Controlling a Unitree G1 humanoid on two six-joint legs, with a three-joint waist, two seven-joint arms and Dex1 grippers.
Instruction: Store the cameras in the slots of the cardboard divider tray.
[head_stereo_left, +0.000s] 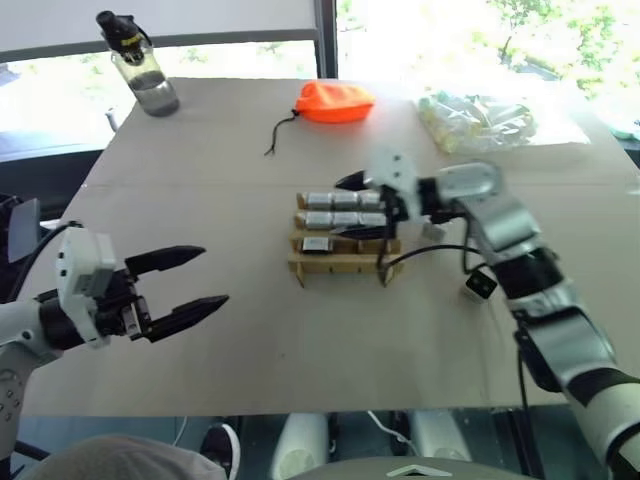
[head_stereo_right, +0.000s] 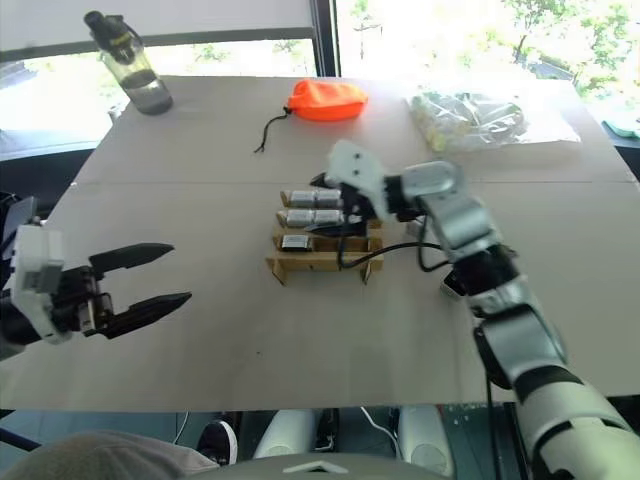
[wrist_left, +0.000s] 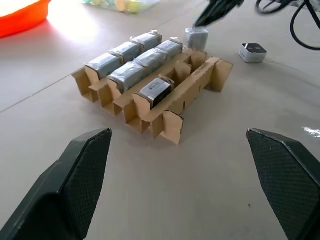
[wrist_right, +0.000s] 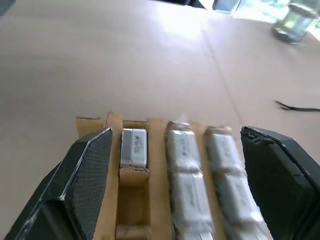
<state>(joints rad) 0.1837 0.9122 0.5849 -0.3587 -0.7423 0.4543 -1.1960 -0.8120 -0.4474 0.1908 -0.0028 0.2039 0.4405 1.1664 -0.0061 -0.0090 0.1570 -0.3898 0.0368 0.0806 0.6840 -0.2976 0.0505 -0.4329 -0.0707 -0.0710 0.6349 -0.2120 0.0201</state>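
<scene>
I should continue to move my empty right gripper toward the loose camera (head_stereo_left: 481, 285), because it lies black side up and away from the tray, until both fingers are on either side of the loose camera.
The cardboard divider tray (head_stereo_left: 300, 268) sits mid-table. Its two far rows each hold three silver cameras (head_stereo_left: 344, 200); the third row has one camera (head_stereo_left: 316, 243) in its left slot. My right gripper (head_stereo_left: 345, 205) hovers open just over the tray's right side with nothing between its fingers (wrist_right: 85, 185). Another camera (wrist_left: 196, 37) stands on the table just off the tray's right end, not in a slot. A loose camera (head_stereo_left: 480, 285) lies on the table right of the tray. My left gripper (head_stereo_left: 215, 276) is open and empty, well left of the tray.
An orange drawstring pouch (head_stereo_left: 335, 102) and a clear bag of pale tubes (head_stereo_left: 480, 120) lie at the back. A bottle (head_stereo_left: 140, 65) stands at the back left corner. A black cable (head_stereo_left: 430, 250) loops from my right arm past the tray's right end.
</scene>
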